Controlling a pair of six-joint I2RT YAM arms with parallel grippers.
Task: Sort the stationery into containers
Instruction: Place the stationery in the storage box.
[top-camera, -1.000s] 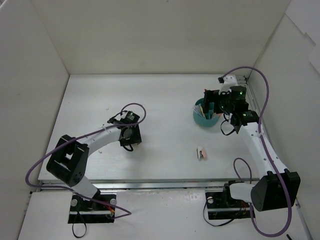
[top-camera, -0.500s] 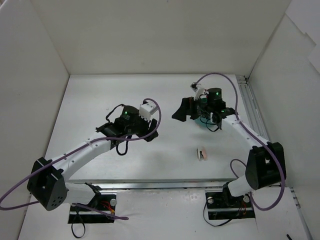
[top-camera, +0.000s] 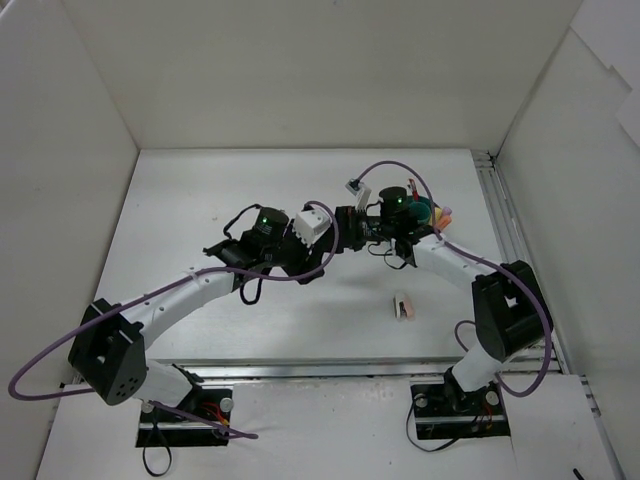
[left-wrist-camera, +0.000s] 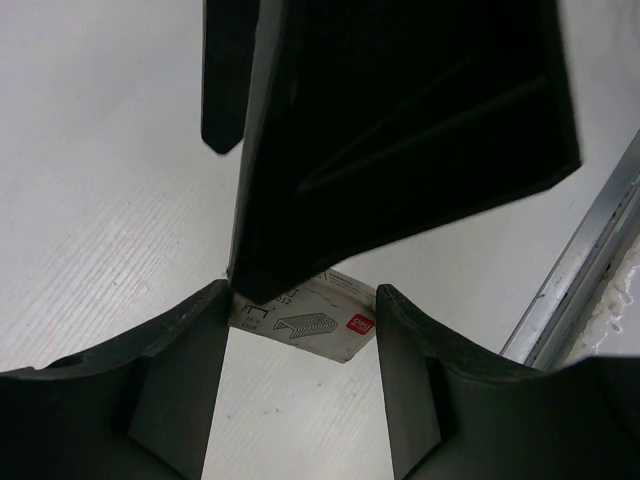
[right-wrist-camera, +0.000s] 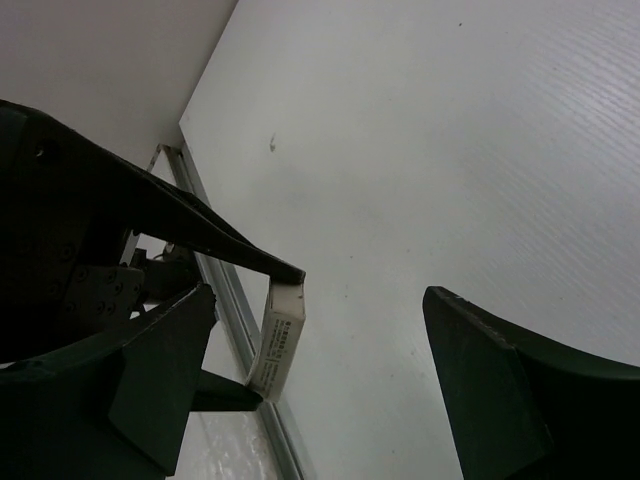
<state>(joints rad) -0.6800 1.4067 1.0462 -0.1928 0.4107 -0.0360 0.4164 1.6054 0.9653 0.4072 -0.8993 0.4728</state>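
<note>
My left gripper is holding the staple box, but the teal container (top-camera: 420, 211) stands past my right gripper. Next, my right gripper takes the box (right-wrist-camera: 278, 338) and carries it there.
My left gripper (left-wrist-camera: 303, 296) is shut on a small white staple box (left-wrist-camera: 318, 322), its printed face showing in the left wrist view. From the right wrist view the same box (right-wrist-camera: 279, 342) stands on edge, pinched by the left gripper's thin fingers (right-wrist-camera: 245, 258). My right gripper (right-wrist-camera: 318, 292) is open around it, its left finger close to the box and its right finger well apart. Seen from above, the two grippers meet mid-table, left gripper (top-camera: 315, 264) and right gripper (top-camera: 346, 224). The teal container (top-camera: 427, 212) stands just right of them with pens and markers inside.
A small pink-and-white item (top-camera: 403, 306) lies on the table in front of the container. An aluminium rail (left-wrist-camera: 580, 262) runs along the table's edge, and white walls enclose the table on three sides.
Both arms have swung toward the middle: the left came right with the box, the right came left away from the container. The right jaws have narrowed slightly.
</note>
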